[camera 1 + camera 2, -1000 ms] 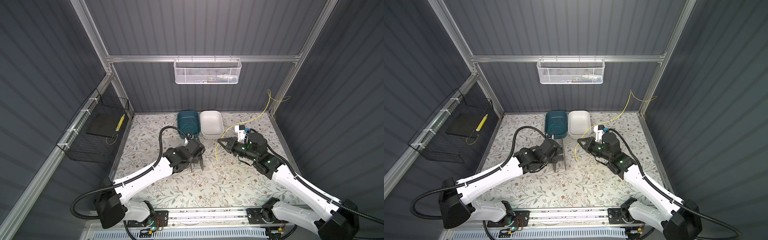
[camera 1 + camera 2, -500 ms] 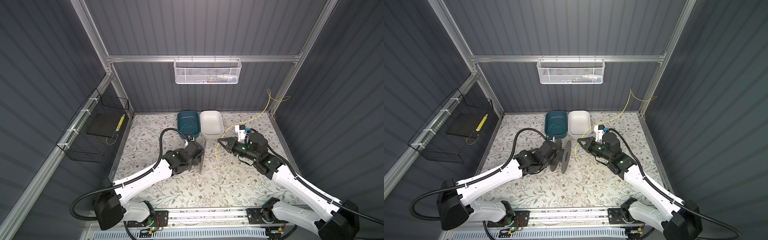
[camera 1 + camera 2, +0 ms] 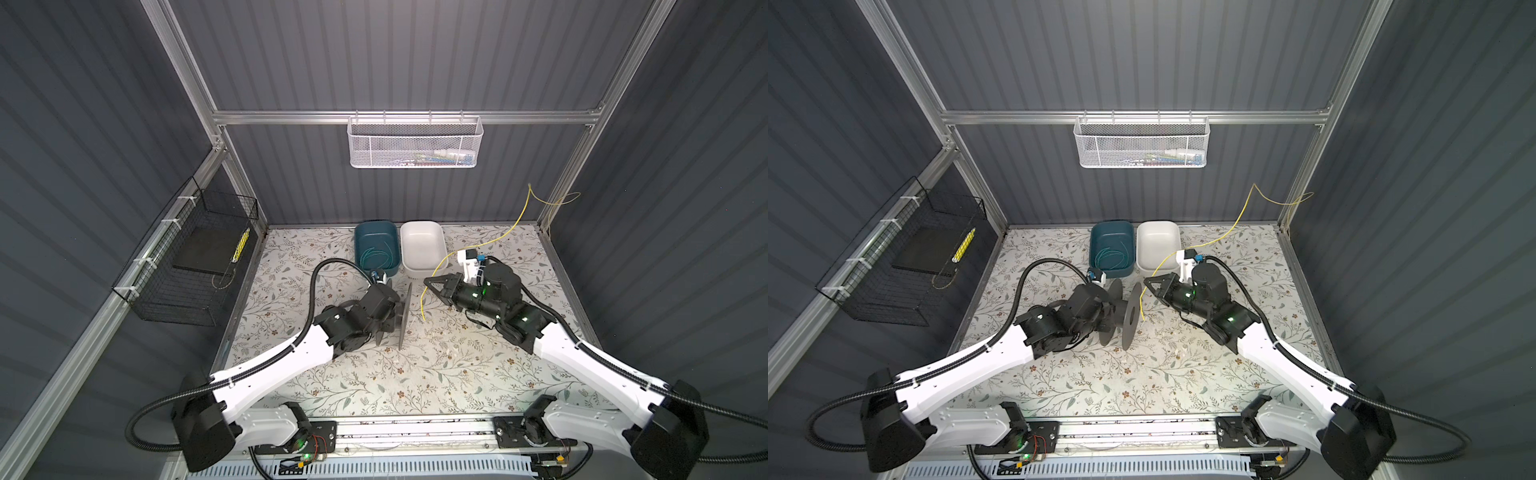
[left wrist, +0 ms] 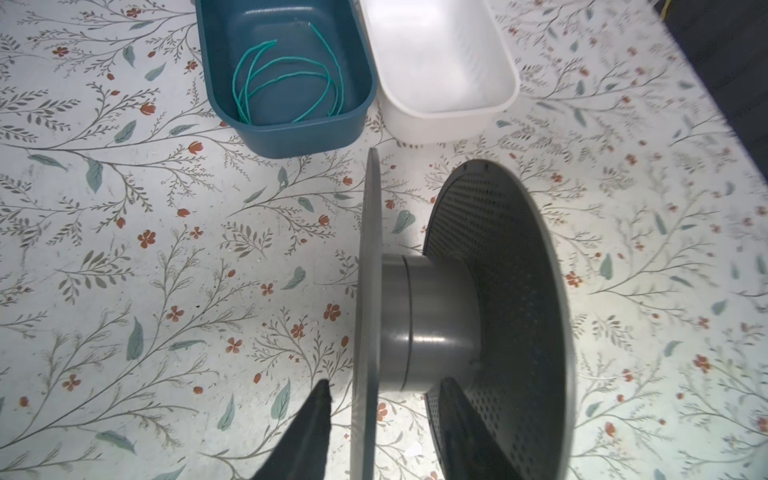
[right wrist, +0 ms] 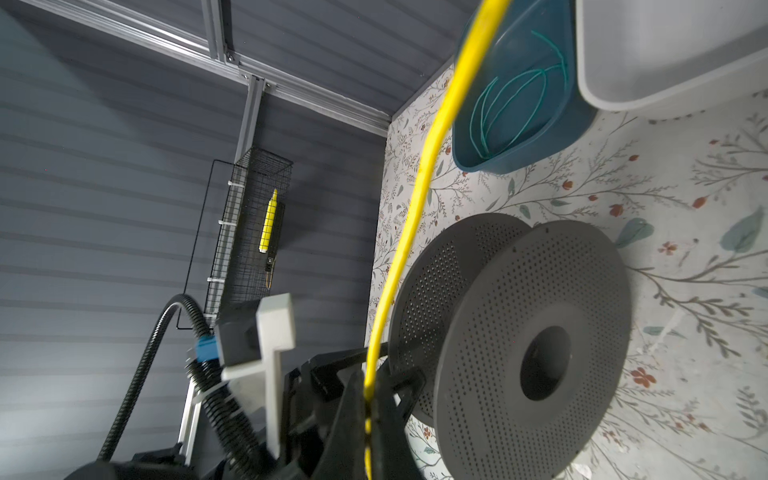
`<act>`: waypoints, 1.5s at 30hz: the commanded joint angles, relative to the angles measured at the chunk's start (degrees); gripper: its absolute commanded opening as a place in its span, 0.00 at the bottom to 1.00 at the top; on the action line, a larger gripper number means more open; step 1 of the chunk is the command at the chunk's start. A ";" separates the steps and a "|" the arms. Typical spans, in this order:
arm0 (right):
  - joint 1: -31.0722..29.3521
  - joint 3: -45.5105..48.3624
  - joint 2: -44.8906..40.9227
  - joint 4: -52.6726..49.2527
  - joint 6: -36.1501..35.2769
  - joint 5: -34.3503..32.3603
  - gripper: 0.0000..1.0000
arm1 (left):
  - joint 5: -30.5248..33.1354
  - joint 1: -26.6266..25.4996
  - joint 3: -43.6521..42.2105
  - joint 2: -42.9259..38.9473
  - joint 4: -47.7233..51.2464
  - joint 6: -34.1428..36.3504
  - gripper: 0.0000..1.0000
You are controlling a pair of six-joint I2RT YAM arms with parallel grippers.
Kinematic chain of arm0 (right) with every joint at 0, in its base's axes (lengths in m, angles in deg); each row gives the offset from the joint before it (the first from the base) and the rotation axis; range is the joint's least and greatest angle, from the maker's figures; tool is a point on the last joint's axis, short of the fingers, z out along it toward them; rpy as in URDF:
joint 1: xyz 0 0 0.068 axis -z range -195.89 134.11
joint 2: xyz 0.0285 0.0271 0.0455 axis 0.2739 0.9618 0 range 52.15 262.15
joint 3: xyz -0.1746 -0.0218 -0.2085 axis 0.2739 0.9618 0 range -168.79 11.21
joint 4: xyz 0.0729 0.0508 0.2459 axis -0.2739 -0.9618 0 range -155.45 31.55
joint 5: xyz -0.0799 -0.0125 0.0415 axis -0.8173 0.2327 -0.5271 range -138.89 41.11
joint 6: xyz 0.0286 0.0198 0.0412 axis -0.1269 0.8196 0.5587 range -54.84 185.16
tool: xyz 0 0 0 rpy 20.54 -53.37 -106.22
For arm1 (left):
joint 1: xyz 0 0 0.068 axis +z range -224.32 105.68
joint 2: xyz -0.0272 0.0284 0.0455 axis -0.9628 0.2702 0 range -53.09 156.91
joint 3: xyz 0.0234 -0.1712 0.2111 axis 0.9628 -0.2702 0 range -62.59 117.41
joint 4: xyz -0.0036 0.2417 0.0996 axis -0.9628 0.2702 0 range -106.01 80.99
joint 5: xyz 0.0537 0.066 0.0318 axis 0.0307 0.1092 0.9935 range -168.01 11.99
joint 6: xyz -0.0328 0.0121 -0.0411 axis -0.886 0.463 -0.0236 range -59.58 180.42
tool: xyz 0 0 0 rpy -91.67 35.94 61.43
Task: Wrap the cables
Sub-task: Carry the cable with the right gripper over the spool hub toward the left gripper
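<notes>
The yellow cable's loose end (image 3: 1142, 313) is outside the spool, so the robot's right gripper should move it in between the spool's discs (image 4: 432, 320) before the left gripper pinches it against one disc.
A grey spool (image 3: 402, 316) (image 3: 1126, 316) with two perforated flanges stands on edge mid-table. My left gripper (image 4: 384, 384) (image 3: 1109, 316) is open and straddles the flange on its side of the spool (image 4: 432, 324), with a gap on either side of it. The yellow cable (image 3: 505, 235) (image 3: 1225, 235) runs from the back right corner post to my right gripper (image 3: 428, 282) (image 5: 369, 386), which is shut on it just right of the spool (image 5: 532, 361). A short end hangs below. The teal-green cable (image 3: 376, 257) (image 4: 286, 83) lies coiled in the teal bin (image 3: 376, 226).
A white bin (image 3: 422, 249) stands next to the teal bin (image 4: 291, 141) at the back. A white mesh basket (image 3: 415, 143) hangs on the back wall. A black wire basket (image 3: 187, 266) holding a yellow marker (image 3: 241, 245) hangs on the left wall.
The left arm has turned the spool a little, and its jaws have now spread apart off the flange. The right arm has moved a little left toward the spool, carrying the yellow cable with it.
</notes>
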 commanded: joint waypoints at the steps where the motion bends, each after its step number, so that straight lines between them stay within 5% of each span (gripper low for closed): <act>1: -2.20 -3.65 4.96 5.51 1.13 -2.20 0.00 | -3.61 -0.03 -5.61 -6.56 -6.55 1.24 0.47; 8: -4.68 -10.30 15.41 8.46 1.65 -3.37 0.00 | -7.51 0.17 -12.61 -15.99 -11.25 0.29 0.55; 17: -6.69 -8.72 20.57 11.64 3.75 -3.79 0.00 | -8.03 0.32 -14.47 -15.41 -13.53 -0.55 0.57; 27: -7.55 -7.96 21.72 11.46 3.54 -3.11 0.00 | -4.22 0.45 -13.13 -10.28 -14.09 -4.55 0.48; 45: -8.38 -3.54 18.69 13.09 3.95 -3.02 0.00 | -2.00 0.77 -14.45 -9.31 -17.67 -6.47 0.47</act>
